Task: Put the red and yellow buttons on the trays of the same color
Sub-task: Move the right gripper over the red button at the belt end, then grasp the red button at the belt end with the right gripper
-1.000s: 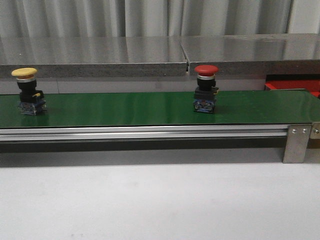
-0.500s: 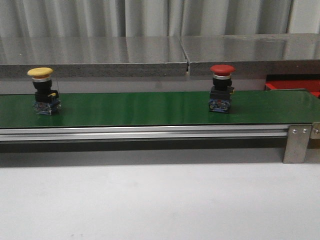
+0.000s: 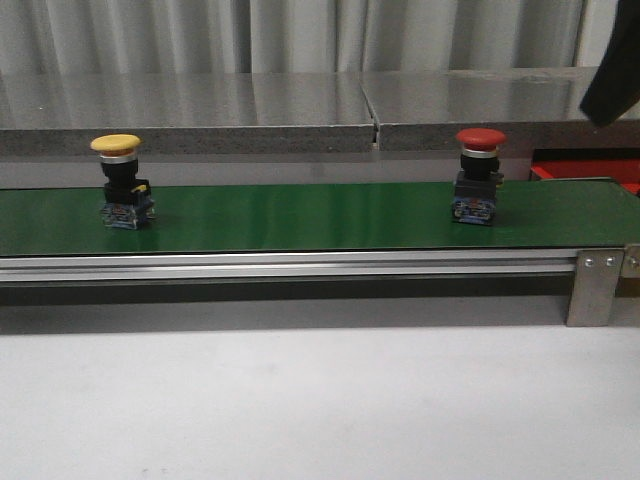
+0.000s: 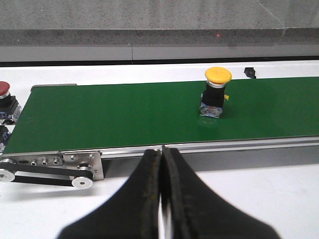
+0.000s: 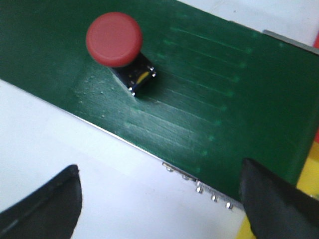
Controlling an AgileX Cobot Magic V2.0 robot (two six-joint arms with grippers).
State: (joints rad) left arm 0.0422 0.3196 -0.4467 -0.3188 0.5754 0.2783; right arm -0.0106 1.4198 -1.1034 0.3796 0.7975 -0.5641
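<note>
I expect the yellow button (image 3: 125,183) to ride toward the red tray's end while I carry the red button, because the yellow button is standing upright on the long green belt (image 3: 310,218).
A red button (image 3: 479,180) stands upright on the green belt (image 3: 300,215) near its right end. A yellow button (image 3: 118,182) stands upright on the belt at the left. The red tray (image 3: 590,170) shows partly behind the belt's right end. My right gripper (image 5: 159,209) is open and empty. It hangs above the belt's front edge, and the red button (image 5: 114,40) lies ahead of it, apart from the fingers. My left gripper (image 4: 162,157) is shut and empty, in front of the belt, with the yellow button (image 4: 217,94) beyond it.
A dark part of my right arm (image 3: 610,75) shows at the top right of the front view. A grey ledge (image 3: 300,110) runs behind the belt. A yellow surface (image 5: 310,184) lies past the belt's end. Another red button (image 4: 4,92) stands beside the belt's end.
Both buttons have moved to the right along the belt. A dark part of my right arm has come into the top right corner of the front view.
</note>
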